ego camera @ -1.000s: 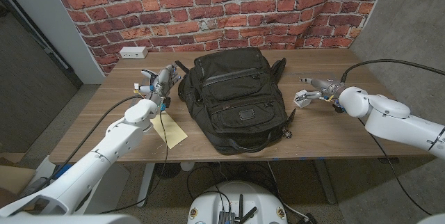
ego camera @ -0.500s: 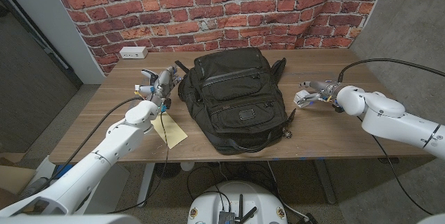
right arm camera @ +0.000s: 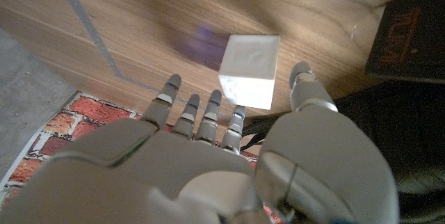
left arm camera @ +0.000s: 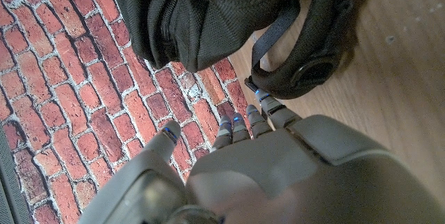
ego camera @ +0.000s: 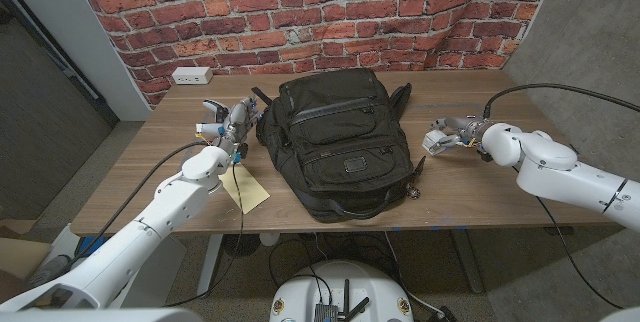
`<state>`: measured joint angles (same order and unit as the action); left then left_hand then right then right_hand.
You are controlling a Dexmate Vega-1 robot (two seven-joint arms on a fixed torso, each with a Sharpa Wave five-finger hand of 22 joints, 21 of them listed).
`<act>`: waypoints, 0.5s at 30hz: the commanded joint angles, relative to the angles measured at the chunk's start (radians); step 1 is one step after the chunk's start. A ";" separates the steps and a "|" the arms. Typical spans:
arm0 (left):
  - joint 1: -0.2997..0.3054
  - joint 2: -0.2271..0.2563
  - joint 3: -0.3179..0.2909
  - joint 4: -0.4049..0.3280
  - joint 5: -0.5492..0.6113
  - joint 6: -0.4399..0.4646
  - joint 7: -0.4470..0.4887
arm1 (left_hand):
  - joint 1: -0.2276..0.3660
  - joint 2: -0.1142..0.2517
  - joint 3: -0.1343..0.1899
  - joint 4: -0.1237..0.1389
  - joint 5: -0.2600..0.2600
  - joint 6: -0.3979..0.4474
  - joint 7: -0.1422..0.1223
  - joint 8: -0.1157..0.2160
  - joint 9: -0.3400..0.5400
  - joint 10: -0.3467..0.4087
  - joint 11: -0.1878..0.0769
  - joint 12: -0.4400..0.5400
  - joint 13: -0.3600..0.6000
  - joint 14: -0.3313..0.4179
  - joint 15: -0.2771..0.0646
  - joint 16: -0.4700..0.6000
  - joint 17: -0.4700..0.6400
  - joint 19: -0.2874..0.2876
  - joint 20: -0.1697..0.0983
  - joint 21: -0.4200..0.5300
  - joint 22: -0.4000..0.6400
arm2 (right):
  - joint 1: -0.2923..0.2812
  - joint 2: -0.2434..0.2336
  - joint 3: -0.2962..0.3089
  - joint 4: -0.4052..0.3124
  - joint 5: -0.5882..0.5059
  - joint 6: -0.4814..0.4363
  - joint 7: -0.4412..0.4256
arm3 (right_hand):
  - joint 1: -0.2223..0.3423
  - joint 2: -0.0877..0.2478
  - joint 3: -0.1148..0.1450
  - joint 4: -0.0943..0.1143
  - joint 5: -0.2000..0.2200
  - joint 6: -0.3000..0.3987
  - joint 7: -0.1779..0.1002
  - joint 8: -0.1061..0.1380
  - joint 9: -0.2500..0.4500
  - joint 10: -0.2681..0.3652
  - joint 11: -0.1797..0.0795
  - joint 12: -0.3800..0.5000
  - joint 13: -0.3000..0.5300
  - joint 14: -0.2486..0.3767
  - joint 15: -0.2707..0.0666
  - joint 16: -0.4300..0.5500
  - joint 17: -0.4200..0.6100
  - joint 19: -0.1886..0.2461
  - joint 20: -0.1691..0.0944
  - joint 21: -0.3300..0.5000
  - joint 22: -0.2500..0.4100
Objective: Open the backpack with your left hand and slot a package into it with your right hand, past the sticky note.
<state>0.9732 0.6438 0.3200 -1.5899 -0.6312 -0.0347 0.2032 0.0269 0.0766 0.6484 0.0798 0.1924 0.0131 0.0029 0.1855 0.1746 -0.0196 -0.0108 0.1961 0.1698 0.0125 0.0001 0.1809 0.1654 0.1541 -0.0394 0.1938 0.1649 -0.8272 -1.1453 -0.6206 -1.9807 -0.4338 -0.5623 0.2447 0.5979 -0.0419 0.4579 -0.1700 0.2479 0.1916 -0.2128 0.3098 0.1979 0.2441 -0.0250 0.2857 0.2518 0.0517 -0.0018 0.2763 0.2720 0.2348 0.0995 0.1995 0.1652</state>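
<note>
The backpack's front panel [ego camera: 345,152] has its edge [ego camera: 343,196] next to the carry handle, so the robot can expect the panel to fold back toward the brick wall when it lifts the panel.
A black backpack [ego camera: 338,142] lies closed in the middle of the table; its dark fabric and a strap loop [left arm camera: 306,71] are in front of my left fingertips. My left hand [ego camera: 232,120] hovers at the bag's upper left corner with its fingers stretched out, holding nothing. A small white package [ego camera: 433,140] sits to the right of the bag. My right hand [ego camera: 455,129] reaches over it with its fingers spread. In the right wrist view the package [right arm camera: 250,71] lies between fingertips and thumb, with bare wood showing beside the thumb. A yellow sticky note [ego camera: 245,189] lies beside the bag's left side.
A white power outlet box [ego camera: 190,75] sits at the table's far left corner, by the brick wall. Black cables run along both arms. The bag's label patch [right arm camera: 410,36] lies close to my right thumb. Bare wood stretches along the table's front right [ego camera: 500,197].
My right arm has moved slightly left, bringing the hand closer around the white package. My left hand has edged a little toward the backpack. The bag and the note have not moved.
</note>
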 commanded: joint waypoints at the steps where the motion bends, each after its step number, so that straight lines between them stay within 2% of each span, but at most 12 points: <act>1: -0.007 -0.008 0.005 0.013 -0.003 -0.004 -0.006 | 0.001 0.057 0.001 -0.001 0.004 0.003 -0.008 -0.002 0.002 0.001 -0.004 -0.002 0.006 0.011 0.003 -0.001 0.005 0.009 -0.016 -0.004 0.003 | 0.007 0.022 -0.010 0.015 -0.053 0.011 -0.002 | 0.026 0.005 0.009 -0.001 0.000 0.027 -0.004 0.015 0.006 0.054 -0.010 0.020 0.009 0.032 -0.008 0.017 0.007 0.024 -0.003 0.004 0.004; 6: -0.009 -0.010 0.008 0.016 -0.003 -0.001 -0.006 | 0.000 0.057 0.001 0.000 0.004 0.004 -0.010 -0.002 0.002 0.002 -0.003 -0.002 0.006 0.011 0.004 -0.001 0.006 0.010 -0.017 -0.004 0.003 | 0.004 0.031 -0.007 0.022 -0.065 0.014 -0.016 | 0.048 0.012 0.008 0.001 -0.004 0.080 -0.003 0.039 0.010 0.127 -0.024 0.043 0.021 0.080 -0.048 0.042 0.010 0.048 -0.021 0.003 0.005; 15: -0.017 -0.014 0.012 0.025 -0.004 0.001 -0.010 | 0.000 0.057 0.002 0.000 0.003 0.004 -0.013 -0.002 0.002 0.004 -0.004 -0.002 0.006 0.014 0.006 -0.001 0.006 0.010 -0.016 -0.004 0.003 | 0.008 0.047 -0.012 0.036 -0.097 0.015 -0.023 | 0.081 0.021 0.005 0.001 -0.012 0.167 -0.005 0.080 0.017 0.247 -0.047 0.082 0.040 0.154 -0.075 0.080 0.013 0.081 -0.043 0.003 0.005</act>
<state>0.9646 0.6349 0.3269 -1.5762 -0.6339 -0.0347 0.1982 0.0269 0.0766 0.6484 0.0798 0.1923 0.0121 -0.0035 0.1855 0.1745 -0.0196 -0.0108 0.1961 0.1697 0.0198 0.0074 0.1809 0.1654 0.1540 -0.0394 0.1938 0.1648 -0.8222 -1.1184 -0.6276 -1.9612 -0.4918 -0.5516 0.2357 0.6599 -0.0244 0.4579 -0.1700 0.2436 0.3350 -0.2174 0.3748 0.2111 0.4587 -0.0680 0.3564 0.2849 0.1810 -0.0383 0.3407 0.2813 0.3021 0.0607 0.1995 0.1651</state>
